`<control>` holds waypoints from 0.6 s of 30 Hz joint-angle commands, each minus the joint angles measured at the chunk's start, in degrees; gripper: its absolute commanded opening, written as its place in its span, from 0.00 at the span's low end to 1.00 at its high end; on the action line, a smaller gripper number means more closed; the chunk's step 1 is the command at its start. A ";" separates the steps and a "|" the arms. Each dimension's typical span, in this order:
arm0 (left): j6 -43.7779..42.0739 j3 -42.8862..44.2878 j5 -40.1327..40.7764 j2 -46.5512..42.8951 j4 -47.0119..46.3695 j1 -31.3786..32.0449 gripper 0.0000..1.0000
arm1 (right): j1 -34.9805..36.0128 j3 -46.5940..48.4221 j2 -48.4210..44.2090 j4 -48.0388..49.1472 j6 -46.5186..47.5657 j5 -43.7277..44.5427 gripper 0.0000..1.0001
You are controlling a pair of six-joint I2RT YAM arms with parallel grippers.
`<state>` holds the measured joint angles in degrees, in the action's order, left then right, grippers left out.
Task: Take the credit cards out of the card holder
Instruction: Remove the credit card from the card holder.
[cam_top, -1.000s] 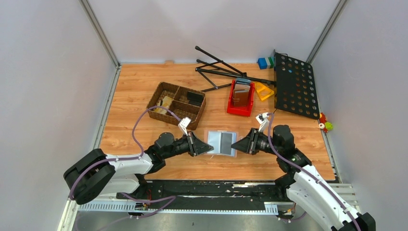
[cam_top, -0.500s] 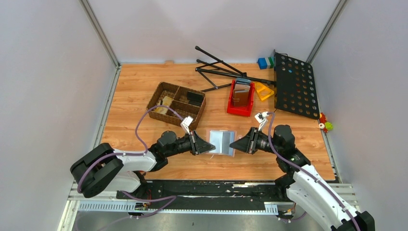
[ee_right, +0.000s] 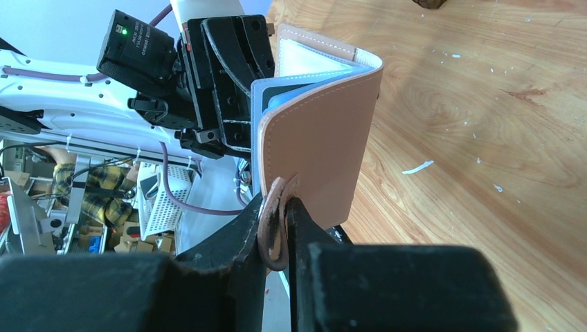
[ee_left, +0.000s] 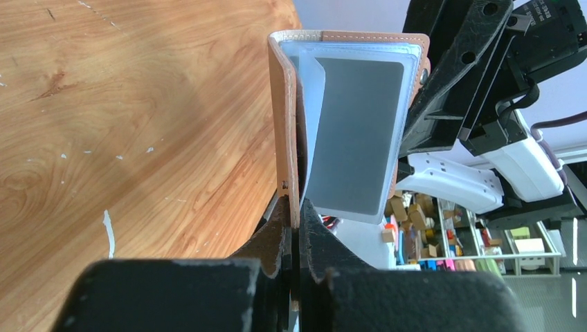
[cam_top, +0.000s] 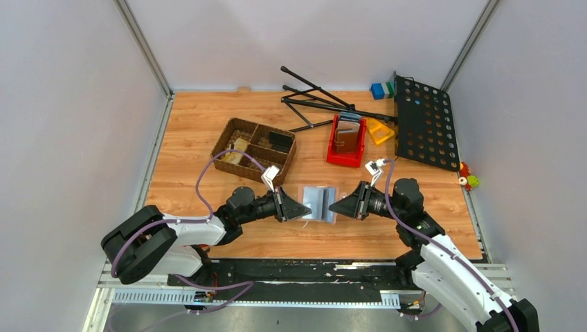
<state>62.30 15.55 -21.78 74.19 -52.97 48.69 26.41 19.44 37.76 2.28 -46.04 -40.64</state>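
Observation:
The grey card's sleeve hides the sleeves behind it, so next I open my left gripper, turn that sleeve to the tan cover and pinch both of them together.
The card holder hangs half-folded between both arms, above the table's near middle. My left gripper is shut on the edge of its tan left cover. In the left wrist view a silvery grey credit card sits in a clear sleeve inside the holder. My right gripper is shut on the brown strap tab of the other cover. The left gripper and the right gripper face each other closely.
A wicker basket stands behind the left arm. A red bin holding a brown wallet is behind the holder. A black perforated panel, tripod legs and a yellow piece lie at the back right.
Both grippers have come closer together. The card holder, spread flat a second ago, has bent at its fold into a narrower shape.

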 commanded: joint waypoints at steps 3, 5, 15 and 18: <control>-0.53 2.35 -0.59 -0.87 -1.50 0.27 0.00 | 0.05 1.65 0.28 -1.18 1.47 0.36 0.00; -1.32 2.31 0.01 -1.61 -0.07 0.27 0.00 | 0.13 3.34 0.94 -8.55 4.91 4.73 0.01; -4.33 2.68 1.74 -3.96 5.69 0.68 0.00 | 0.11 3.19 2.94 -10.27 6.57 5.89 0.29; -5.82 3.23 2.51 -4.29 8.24 1.25 0.00 | 0.13 3.22 3.25 -10.24 6.84 6.11 0.32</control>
<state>59.64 15.77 -20.64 71.70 -45.71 49.12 26.44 20.71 40.84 -8.05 -40.95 -35.55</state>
